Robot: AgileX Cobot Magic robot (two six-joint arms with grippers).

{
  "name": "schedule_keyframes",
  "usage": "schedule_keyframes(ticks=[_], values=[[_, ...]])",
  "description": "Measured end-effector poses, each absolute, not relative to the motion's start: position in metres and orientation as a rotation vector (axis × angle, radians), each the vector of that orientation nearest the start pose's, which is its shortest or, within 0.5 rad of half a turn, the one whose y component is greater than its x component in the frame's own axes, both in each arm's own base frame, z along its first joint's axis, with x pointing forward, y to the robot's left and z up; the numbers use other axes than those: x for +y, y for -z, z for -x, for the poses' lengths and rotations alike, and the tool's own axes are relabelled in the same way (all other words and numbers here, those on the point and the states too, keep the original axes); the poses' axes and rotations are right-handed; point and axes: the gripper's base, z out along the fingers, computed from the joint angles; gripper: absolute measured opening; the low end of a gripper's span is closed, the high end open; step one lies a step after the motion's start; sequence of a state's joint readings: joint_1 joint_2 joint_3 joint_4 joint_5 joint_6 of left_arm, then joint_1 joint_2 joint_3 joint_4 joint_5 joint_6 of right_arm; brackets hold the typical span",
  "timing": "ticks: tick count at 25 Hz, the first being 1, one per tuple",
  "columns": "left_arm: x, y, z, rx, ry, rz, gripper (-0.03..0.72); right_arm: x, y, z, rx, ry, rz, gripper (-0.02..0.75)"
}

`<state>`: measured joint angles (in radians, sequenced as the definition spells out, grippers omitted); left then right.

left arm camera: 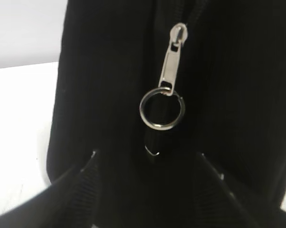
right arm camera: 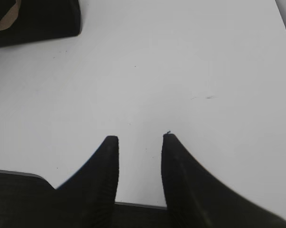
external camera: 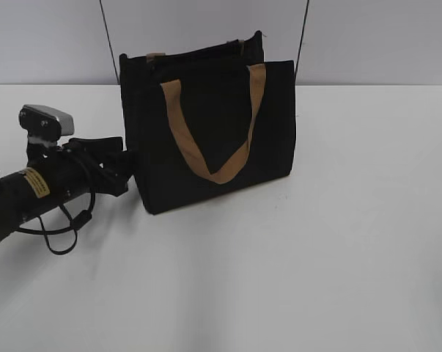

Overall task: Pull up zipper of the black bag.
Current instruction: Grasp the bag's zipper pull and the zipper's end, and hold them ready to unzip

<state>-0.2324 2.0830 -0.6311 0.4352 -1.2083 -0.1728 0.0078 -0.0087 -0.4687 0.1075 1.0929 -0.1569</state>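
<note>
The zipper's loose end (left arm camera: 152, 146) will swing up and bring the pull tab along when I lift it, because the zipper line (left arm camera: 179, 15) hangs down the bag's end.
The black bag (external camera: 213, 132) stands upright on the white table, and a tan strap handle (external camera: 213, 172) hangs down its front. The zipper runs along the top rim (external camera: 199, 53). In the left wrist view the silvery pull tab (left arm camera: 170, 61) with a metal ring (left arm camera: 161, 110) hangs on the zip line at the bag's end face. My left gripper (left arm camera: 146, 156) is open against that left end of the bag (external camera: 129, 165), a finger on each side of the zip line, below the ring. My right gripper (right arm camera: 140, 138) is open and empty above the bare table. It does not show in the exterior view.
The white table (external camera: 316, 257) extends in front and to the right of the bag. A bag corner shows at the right wrist view's top left (right arm camera: 33, 19). Two thin dark seams (external camera: 108, 37) run down the grey back wall. A cable loop (external camera: 59, 235) hangs under the left arm.
</note>
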Motion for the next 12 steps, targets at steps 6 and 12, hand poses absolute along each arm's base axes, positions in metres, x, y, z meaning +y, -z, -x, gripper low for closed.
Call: schedule_keyframes(ticks=[6,12], values=[[-0.116,-0.087,-0.322,1.693,0.569,-0.508,0.449,0.009,-0.266,0.004,2.087,-0.040,0.178,0.241],[-0.118,-0.082,-0.326,1.700,0.580,-0.504,0.400,0.009,-0.266,0.004,2.087,-0.040,0.178,0.241]])
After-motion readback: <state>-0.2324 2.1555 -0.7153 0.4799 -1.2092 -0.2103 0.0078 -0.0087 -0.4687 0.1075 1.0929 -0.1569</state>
